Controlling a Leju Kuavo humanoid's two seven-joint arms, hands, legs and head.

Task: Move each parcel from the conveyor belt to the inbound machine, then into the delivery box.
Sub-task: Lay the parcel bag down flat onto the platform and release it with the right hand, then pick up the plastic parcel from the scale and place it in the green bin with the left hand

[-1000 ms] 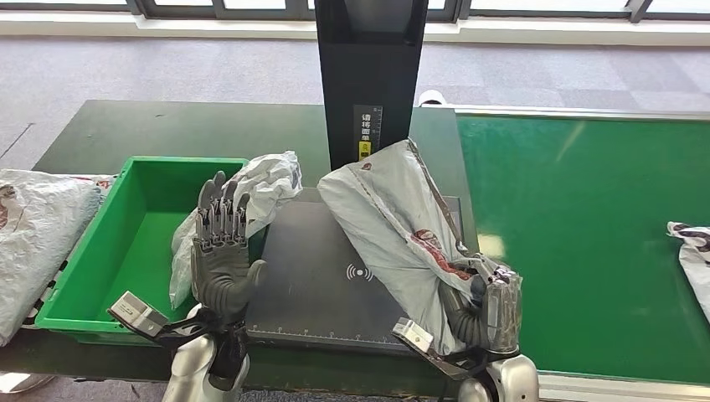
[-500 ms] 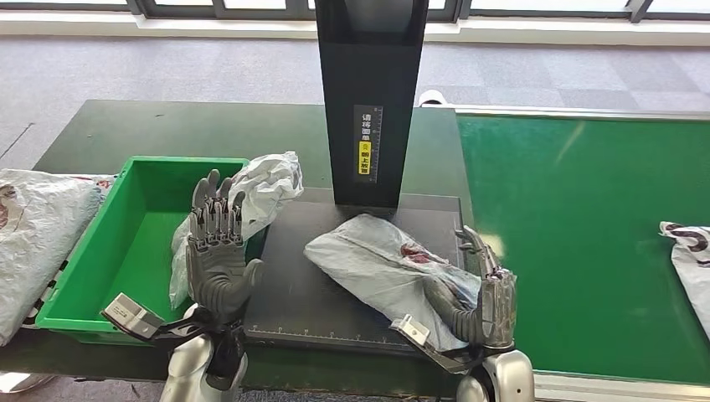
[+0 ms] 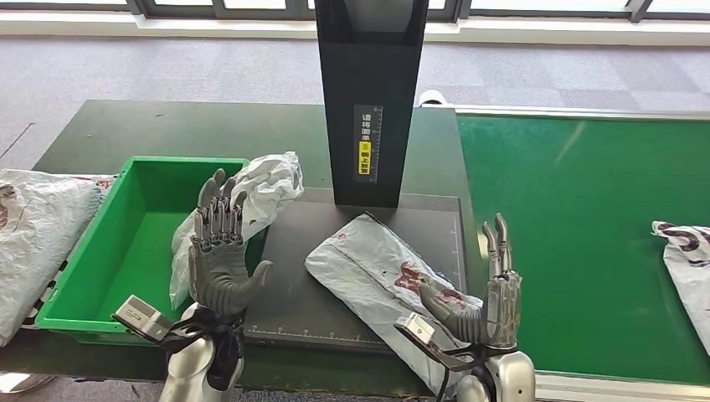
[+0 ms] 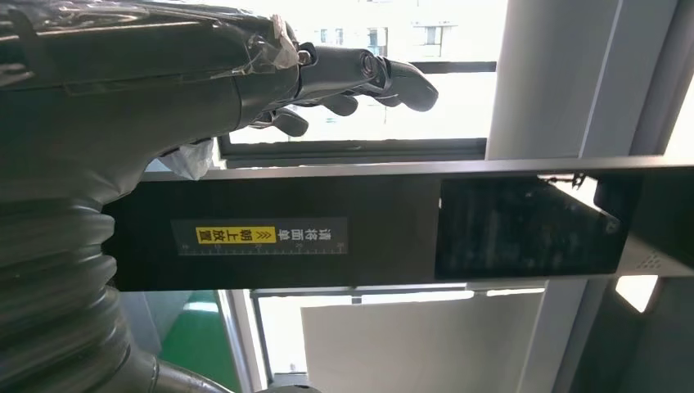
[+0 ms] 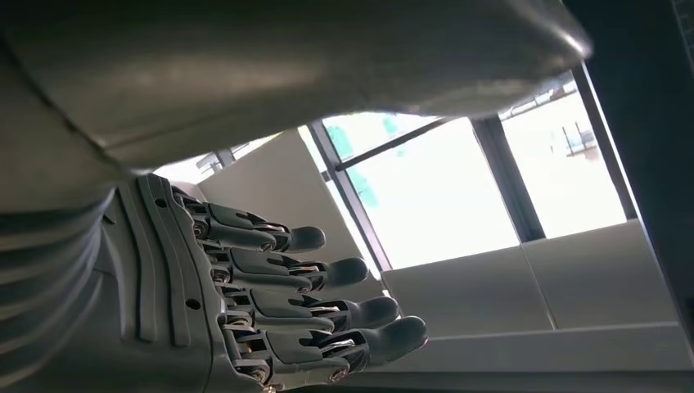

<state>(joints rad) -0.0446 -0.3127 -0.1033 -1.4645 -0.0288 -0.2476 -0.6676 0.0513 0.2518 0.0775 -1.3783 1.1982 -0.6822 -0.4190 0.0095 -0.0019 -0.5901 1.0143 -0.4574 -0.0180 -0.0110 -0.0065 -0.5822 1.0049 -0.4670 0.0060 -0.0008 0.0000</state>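
Observation:
The grey parcel [image 3: 387,285] lies thin and has a wrinkled surface [image 3: 362,249]. It will bunch up where I grip it and spread out in loose folds when I lift it.
A grey parcel [image 3: 377,268] with red print lies flat on the dark plate [image 3: 301,285] of the inbound machine, its near end over the plate's front edge. My right hand [image 3: 490,289] stands open at that end, fingers straight up and off the parcel, thumb against its edge; the right wrist view shows the spread fingers [image 5: 278,303] beneath the thumb [image 5: 327,65]. My left hand [image 3: 219,251] is open, fingers raised, just in front of a white parcel [image 3: 264,188] that leans over the right wall of the green delivery box [image 3: 92,260]. Another parcel [image 3: 686,260] lies on the conveyor belt [image 3: 586,234].
The machine's black column [image 3: 368,100] rises behind the plate and shows sideways with its yellow label in the left wrist view [image 4: 368,237], past my left hand [image 4: 245,74]. A large grey parcel [image 3: 33,234] lies left of the box.
The grey parcel, held upright by my right hand a second ago, has come down flat on the plate. My right hand has let go and straightened its fingers. The belt parcel has shifted left.

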